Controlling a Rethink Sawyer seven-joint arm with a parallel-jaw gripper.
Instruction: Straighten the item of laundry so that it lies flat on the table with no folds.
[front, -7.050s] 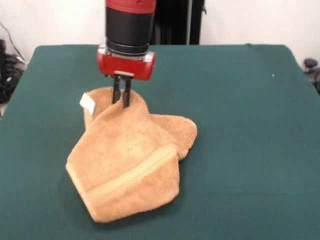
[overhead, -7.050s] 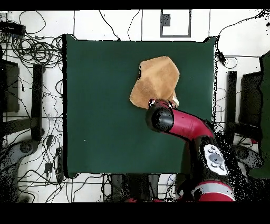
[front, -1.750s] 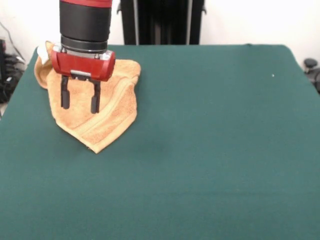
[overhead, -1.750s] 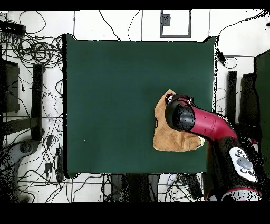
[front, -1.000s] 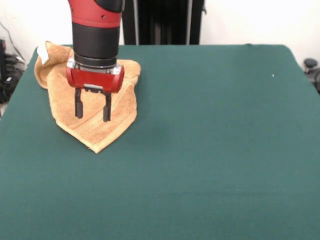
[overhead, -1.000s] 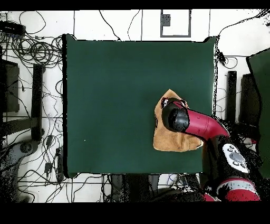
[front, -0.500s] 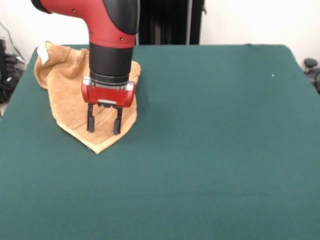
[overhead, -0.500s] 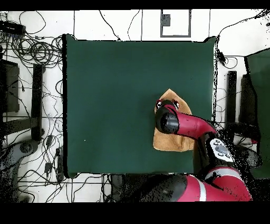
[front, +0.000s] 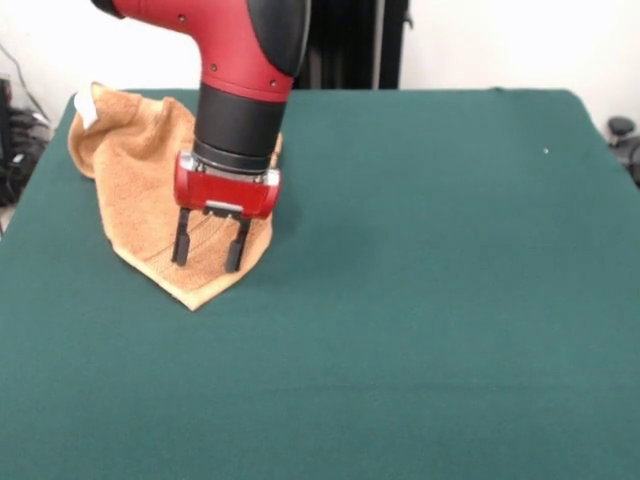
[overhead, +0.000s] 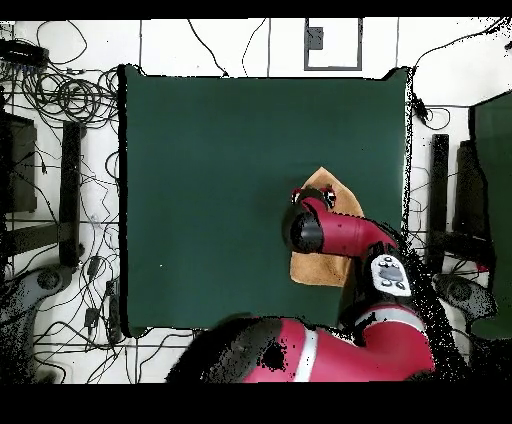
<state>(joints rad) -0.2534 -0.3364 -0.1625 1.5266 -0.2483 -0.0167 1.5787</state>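
The towel's far end (front: 128, 118) sags in soft folds. The towel will hang doubled and fold over on itself when I lift the towel's corner and lower it.
The item of laundry (front: 135, 190), an orange-tan towel, lies folded and bunched at the far left of the green table (front: 430, 300). Its pointed corner faces the camera and a white tag shows at its far end. My gripper (front: 209, 253) hangs open just over the towel's near pointed part, fingers spread and nothing between them. In the overhead view the towel (overhead: 325, 185) sits near the table's right edge, mostly covered by my arm (overhead: 330, 235); the gripper itself is hidden under the wrist there.
Cables and stands (overhead: 60, 200) crowd the floor around the table in the overhead view. A black upright post (front: 340, 45) stands behind the table's far edge.
My open gripper has moved from the towel's far left part toward its near pointed corner and come lower. The towel has stayed as it was over the last two seconds.
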